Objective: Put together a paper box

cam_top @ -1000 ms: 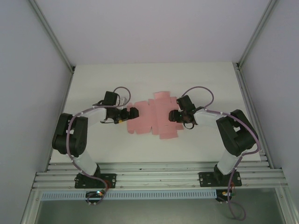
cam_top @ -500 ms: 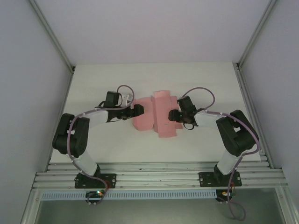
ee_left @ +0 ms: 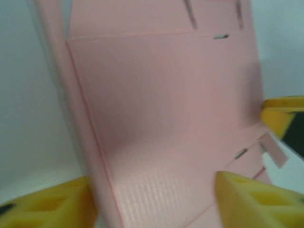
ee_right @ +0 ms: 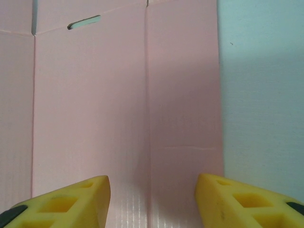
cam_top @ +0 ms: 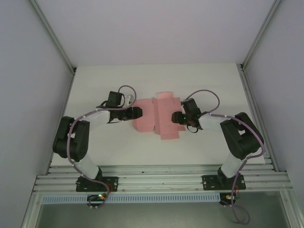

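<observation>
The paper box is lying crosswise, and its side panel [ee_right: 184, 104] is flat under the robot's open fingers, so the robot's right gripper should pinch that panel's outer edge [ee_right: 222, 137] and turn the box around.
The paper box [cam_top: 156, 118] is a pale pink creased card sheet lying in the middle of the white table. At the sheet's left end my left gripper [cam_top: 135, 113] has its yellow fingers [ee_left: 251, 199] apart, and a tilted pink panel [ee_left: 161, 109] fills the space between them. The left gripper [ee_left: 153, 183] stands open. My right gripper [cam_top: 176, 117] is at the sheet's right side. Its fingers [ee_right: 71, 202] are spread over a flat panel [ee_right: 123, 95] with a crease running between them, so the right gripper [ee_right: 152, 180] is open. One of its yellow fingertips [ee_left: 280, 118] shows past the card's edge.
The white table [cam_top: 95, 80] ends in grey walls at the left, right and back. Slanted metal posts [cam_top: 52, 38] stand at the back corners. An aluminium rail [cam_top: 161, 180] carrying both arm bases runs along the near edge.
The left gripper pushed right and lifted the sheet's left part, then drew back a little; that part is still raised and stays shifted right. Its jaws have narrowed. The right arm has barely moved.
</observation>
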